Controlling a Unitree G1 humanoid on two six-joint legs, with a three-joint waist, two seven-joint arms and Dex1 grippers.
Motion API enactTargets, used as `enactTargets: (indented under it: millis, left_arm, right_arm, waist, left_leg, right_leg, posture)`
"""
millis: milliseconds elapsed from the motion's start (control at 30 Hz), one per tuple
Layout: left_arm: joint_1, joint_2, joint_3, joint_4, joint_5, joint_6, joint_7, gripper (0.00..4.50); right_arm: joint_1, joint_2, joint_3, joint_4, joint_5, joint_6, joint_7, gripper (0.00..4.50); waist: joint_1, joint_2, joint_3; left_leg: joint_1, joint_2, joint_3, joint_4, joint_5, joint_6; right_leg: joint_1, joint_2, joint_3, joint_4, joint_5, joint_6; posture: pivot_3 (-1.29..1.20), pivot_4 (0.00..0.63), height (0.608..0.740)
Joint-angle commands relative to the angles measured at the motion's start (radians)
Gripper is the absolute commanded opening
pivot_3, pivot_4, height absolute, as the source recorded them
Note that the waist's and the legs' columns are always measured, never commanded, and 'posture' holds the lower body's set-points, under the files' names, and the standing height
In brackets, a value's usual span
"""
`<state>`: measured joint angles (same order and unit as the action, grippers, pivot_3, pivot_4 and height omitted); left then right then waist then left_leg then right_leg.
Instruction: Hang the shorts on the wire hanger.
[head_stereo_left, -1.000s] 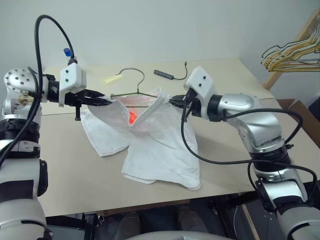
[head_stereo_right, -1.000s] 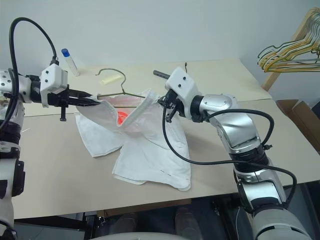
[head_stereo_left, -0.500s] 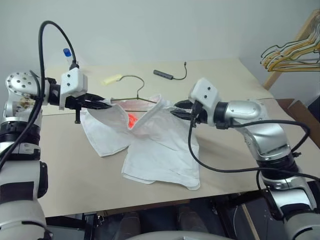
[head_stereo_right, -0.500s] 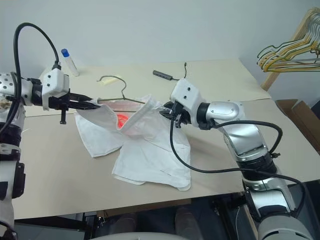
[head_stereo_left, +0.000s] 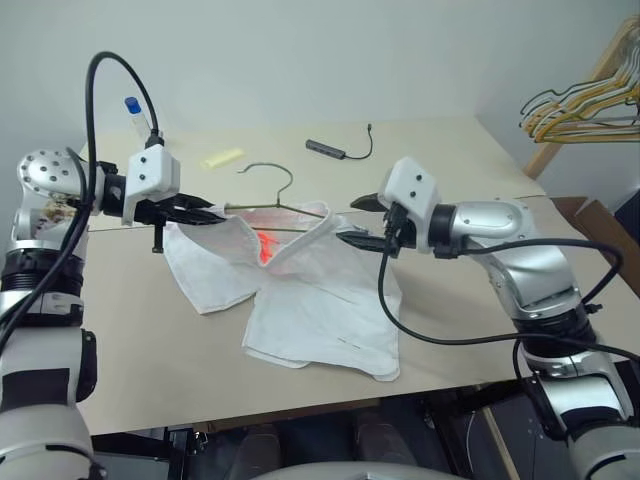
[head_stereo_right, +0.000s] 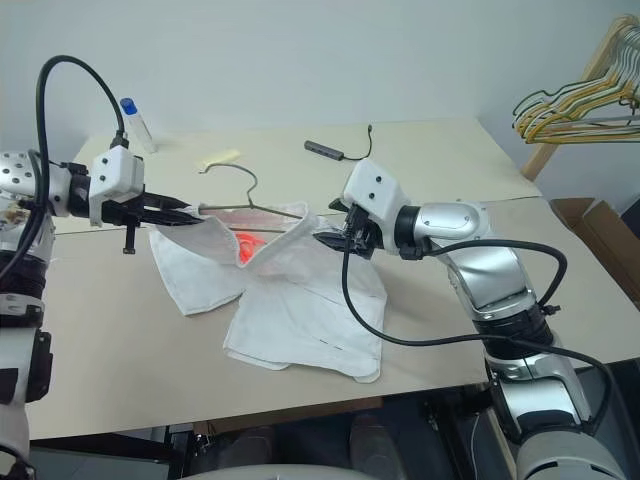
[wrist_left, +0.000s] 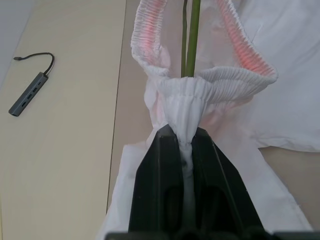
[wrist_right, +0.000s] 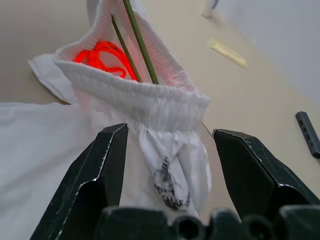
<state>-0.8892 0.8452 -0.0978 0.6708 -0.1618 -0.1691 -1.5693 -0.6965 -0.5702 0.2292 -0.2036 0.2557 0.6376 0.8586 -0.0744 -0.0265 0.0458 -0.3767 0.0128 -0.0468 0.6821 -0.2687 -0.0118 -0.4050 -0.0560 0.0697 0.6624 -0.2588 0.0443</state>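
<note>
I should pinch the waistband's bunched end with my right gripper beside the hanger's wire before my left gripper opens, because the bunched end sits loose in my right gripper's open fingers.
The white shorts lie spread on the table, their waistband lifted off it. The wire hanger runs through the waistband opening, and its hook points toward the back of the table. My left gripper is shut on the left end of the elastic waistband, with the hanger's wire just beyond it. My right gripper stands open at the waistband's right end. Its fingers are spread on either side of the bunched cloth without pinching it.
A dark USB hub with a cable, a yellow strip and a blue-capped bottle lie at the back of the table. A bunch of yellow and dark hangers hangs on a wooden rack at the far right.
My right gripper has opened and let go of the waistband's right end, drawing back slightly. The left gripper keeps its hold.
</note>
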Motion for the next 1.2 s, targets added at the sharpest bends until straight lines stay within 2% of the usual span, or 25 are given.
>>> enactTargets:
  millis: [33, 333, 467, 667, 733, 833, 1100, 1133, 1200]
  left_arm:
    - [-0.034, 0.0, 0.036, -0.029, -0.033, 0.0, -0.017, 0.0]
    - [-0.034, -0.006, 0.041, -0.049, -0.06, 0.012, -0.044, 0.0]
    - [-0.032, -0.005, 0.039, -0.057, -0.08, 0.015, -0.045, 0.0]
    - [-0.031, -0.029, 0.067, -0.034, -0.078, 0.007, -0.022, 0.0]
    - [-0.027, -0.043, 0.083, -0.035, -0.09, 0.017, -0.009, 0.69]
    - [-0.02, -0.059, 0.118, -0.053, -0.117, 0.046, 0.018, 1.58]
    - [0.022, -0.056, 0.235, -0.093, -0.231, 0.128, 0.05, 4.28]
    - [0.033, -0.047, 0.246, -0.103, -0.244, 0.141, 0.04, 4.5]
    - [0.038, -0.037, 0.259, -0.111, -0.253, 0.159, 0.037, 4.5]
  right_arm:
    - [-0.037, 0.025, 0.009, 0.037, 0.001, -0.011, 0.015, 3.26]
    - [-0.053, 0.1, 0.031, 0.118, 0.017, 0.018, 0.046, 3.26]
    - [-0.051, 0.103, 0.028, 0.113, 0.019, 0.033, 0.052, 2.44]
    - [-0.037, 0.103, 0.011, 0.088, 0.012, 0.046, 0.028, 0.34]
    - [-0.02, 0.097, 0.006, 0.061, 0.01, 0.054, 0.019, 0.11]
    - [0.007, 0.093, -0.007, 0.021, 0.018, 0.079, 0.004, 0.09]
    - [0.092, 0.093, -0.056, -0.082, 0.056, 0.147, -0.056, 0.09]
    - [0.104, 0.095, -0.066, -0.097, 0.068, 0.161, -0.062, 0.09]
    - [0.113, 0.089, -0.076, -0.114, 0.081, 0.18, -0.071, 0.08]
  waist:
    - [-0.002, 0.0, 0.0]
    - [-0.023, 0.0, 0.0]
    - [-0.029, 0.0, 0.0]
    - [-0.042, 0.0, 0.0]
    - [-0.047, 0.0, 0.0]
    - [-0.052, 0.0, 0.0]
    - [-0.08, 0.0, 0.0]
    - [-0.085, 0.0, 0.0]
    - [-0.101, 0.0, 0.0]
  left_leg:
    - [0.0, 0.0, 0.0, 0.0, 0.0, 0.0]
    - [0.0, 0.0, -0.001, 0.0, 0.0, 0.0]
    - [0.0, 0.0, -0.001, 0.0, 0.0, 0.0]
    - [0.0, 0.0, -0.002, 0.0, 0.0, 0.0]
    - [0.0, 0.0, -0.002, 0.0, 0.0, 0.0]
    - [0.0, 0.0, -0.002, 0.0, 0.0, 0.0]
    - [0.0, 0.0, -0.004, 0.0, 0.0, 0.0]
    - [0.0, 0.0, -0.005, 0.0, 0.0, 0.0]
    - [0.0, 0.0, -0.006, 0.0, 0.0, 0.0]
  right_leg:
    - [0.0, 0.0, 0.0, 0.0, 0.0, 0.0]
    - [0.001, -0.001, 0.0, 0.0, 0.0, 0.0]
    - [0.0, -0.001, 0.0, 0.0, 0.0, 0.0]
    - [0.0, 0.0, 0.0, 0.001, 0.0, 0.0]
    - [0.0, 0.0, 0.0, 0.0, 0.0, 0.0]
    - [0.0, -0.001, 0.0, 0.0, 0.0, 0.0]
    - [0.0, -0.001, -0.001, 0.0, 0.0, 0.0]
    - [0.0, -0.002, 0.0, 0.0, 0.0, 0.0]
    - [0.0, -0.002, 0.0, 0.0, 0.0, 0.0]
  posture:
    - [-0.06, 0.0, 0.74]
    - [-0.06, 0.0, 0.74]
    - [-0.07, 0.0, 0.74]
    - [-0.08, 0.0, 0.74]
    - [-0.09, 0.0, 0.74]
    - [-0.11, 0.0, 0.74]
    - [-0.16, 0.0, 0.74]
    - [-0.17, 0.0, 0.74]
    - [-0.17, 0.0, 0.74]
